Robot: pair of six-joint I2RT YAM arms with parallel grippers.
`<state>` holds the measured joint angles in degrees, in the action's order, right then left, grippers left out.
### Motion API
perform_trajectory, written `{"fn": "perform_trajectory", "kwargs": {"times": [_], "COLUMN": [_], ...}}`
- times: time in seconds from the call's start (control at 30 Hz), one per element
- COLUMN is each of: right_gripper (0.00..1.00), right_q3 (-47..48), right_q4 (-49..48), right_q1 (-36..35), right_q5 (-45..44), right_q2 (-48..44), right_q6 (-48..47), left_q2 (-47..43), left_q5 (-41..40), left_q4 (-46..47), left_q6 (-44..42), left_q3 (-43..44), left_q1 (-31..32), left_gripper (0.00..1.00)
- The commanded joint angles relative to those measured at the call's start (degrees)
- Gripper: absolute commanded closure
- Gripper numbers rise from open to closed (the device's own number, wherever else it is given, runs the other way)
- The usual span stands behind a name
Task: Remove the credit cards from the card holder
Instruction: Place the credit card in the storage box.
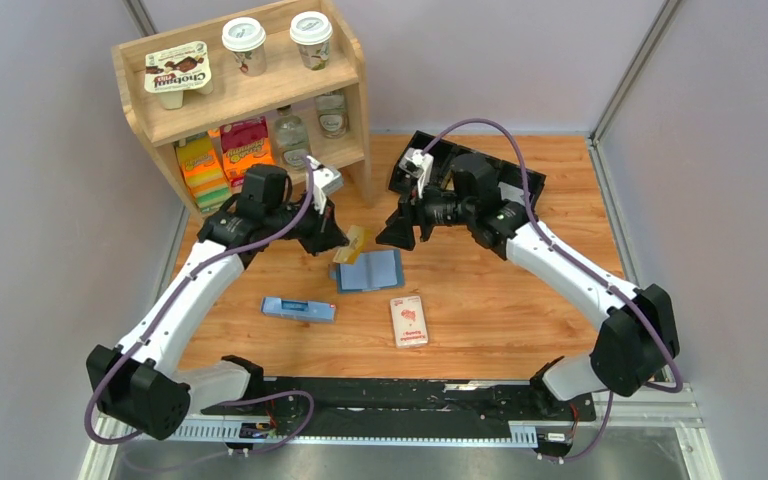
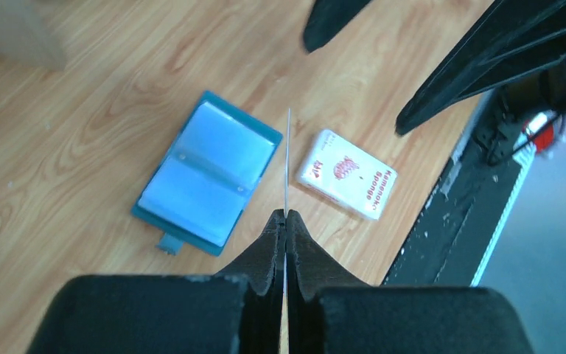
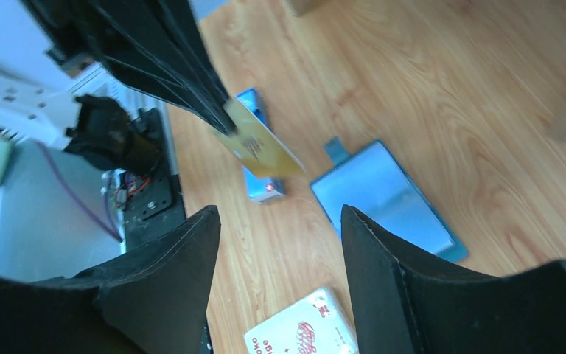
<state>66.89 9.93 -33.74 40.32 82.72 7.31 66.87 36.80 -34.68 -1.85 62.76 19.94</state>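
Observation:
My right gripper should take the card's loose end [image 1: 358, 240] and carry the credit card to the black tray [image 1: 438, 158], because my left gripper is holding it far from there.
A tan-gold credit card [image 1: 357, 243] hangs above the table with my left gripper [image 1: 341, 240] shut on it. In the left wrist view the card [image 2: 287, 158] shows edge-on as a thin line rising from the closed gripper [image 2: 286, 215]. The light blue card holder [image 1: 370, 270] lies flat on the wood just below it, also in the left wrist view [image 2: 210, 173] and the right wrist view [image 3: 387, 195]. My right gripper [image 1: 398, 238] hovers open and empty just right of the card. From the right wrist, the card [image 3: 258, 144] sticks out of the left gripper's fingers [image 3: 169, 59], beyond my right gripper [image 3: 280, 217].
A narrow pale blue box [image 1: 298, 309] lies front left of the holder. A white pack with red print [image 1: 409, 321] lies front right. A wooden shelf [image 1: 250, 100] with cups and packs stands back left; a black tray [image 1: 460, 165] sits behind the right arm.

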Motion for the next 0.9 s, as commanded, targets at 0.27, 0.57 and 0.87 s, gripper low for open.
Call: {"fn": "perform_trajectory", "kwargs": {"times": [0.27,0.57,0.87], "right_gripper": [0.43,0.96,1.00], "right_q3": [10.3,12.6,11.6], "right_q4": [11.3,17.0,14.0], "right_q1": [-5.1,-5.2,1.6], "right_q5": [13.2,15.4,8.0], "right_q2": [3.4,6.2,9.9], "right_q6": [-14.2,-16.0,-5.8], "left_q2": [5.0,4.0,-5.2], "left_q5": [5.8,7.9,-18.4], "left_q4": [-10.9,-8.8,8.1], "left_q6": [-12.8,-12.1,-0.1], "left_q3": [10.6,11.2,-0.2], "left_q1": [9.4,9.5,9.3], "left_gripper": [1.00,1.00,0.60]}}
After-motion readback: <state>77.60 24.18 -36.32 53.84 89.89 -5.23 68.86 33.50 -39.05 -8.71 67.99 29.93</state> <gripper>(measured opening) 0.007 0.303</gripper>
